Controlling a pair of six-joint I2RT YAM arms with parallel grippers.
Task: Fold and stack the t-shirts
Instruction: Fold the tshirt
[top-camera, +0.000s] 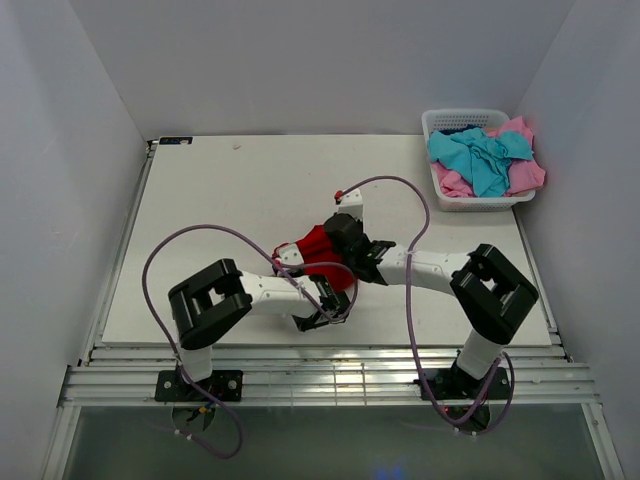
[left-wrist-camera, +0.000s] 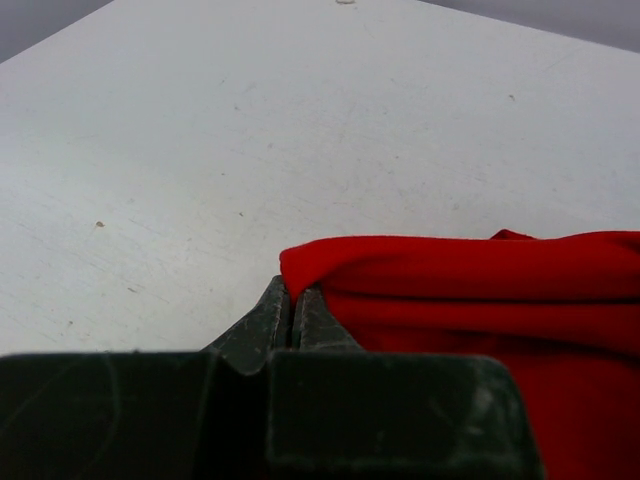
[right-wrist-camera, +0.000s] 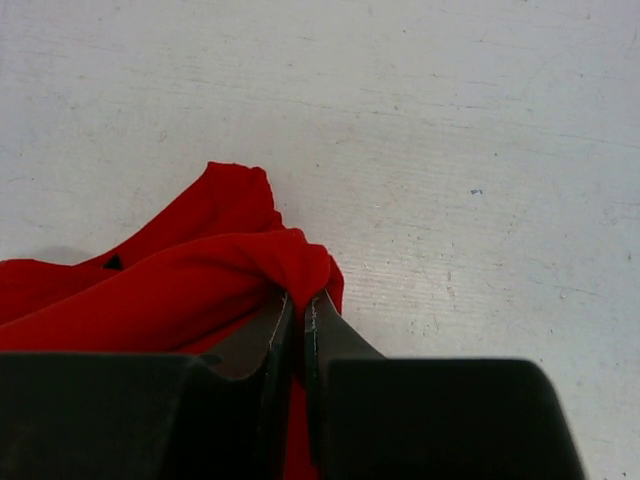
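Note:
The robot's right gripper is holding the t-shirt's bunched fold, and a corner of the red t-shirt (right-wrist-camera: 240, 187) sticks out behind it, so the robot should let go of the fold (right-wrist-camera: 205, 270) and spread it flat.
The red t-shirt (top-camera: 318, 245) lies folded into a small packet at the middle of the table, between both grippers. My left gripper (top-camera: 330, 305) is shut on a folded edge of it, seen close in the left wrist view (left-wrist-camera: 293, 298), with the red cloth (left-wrist-camera: 480, 290) spreading to the right. My right gripper (top-camera: 338, 236) is shut on another fold of the red shirt (right-wrist-camera: 180, 290), the cloth pinched between its jaws (right-wrist-camera: 300, 302). A turquoise t-shirt (top-camera: 482, 158) and a pink t-shirt (top-camera: 527, 176) lie crumpled in the basket.
The white lattice basket (top-camera: 460, 117) stands at the table's back right corner. White walls close in the table on the left, back and right. Purple cables loop over both arms.

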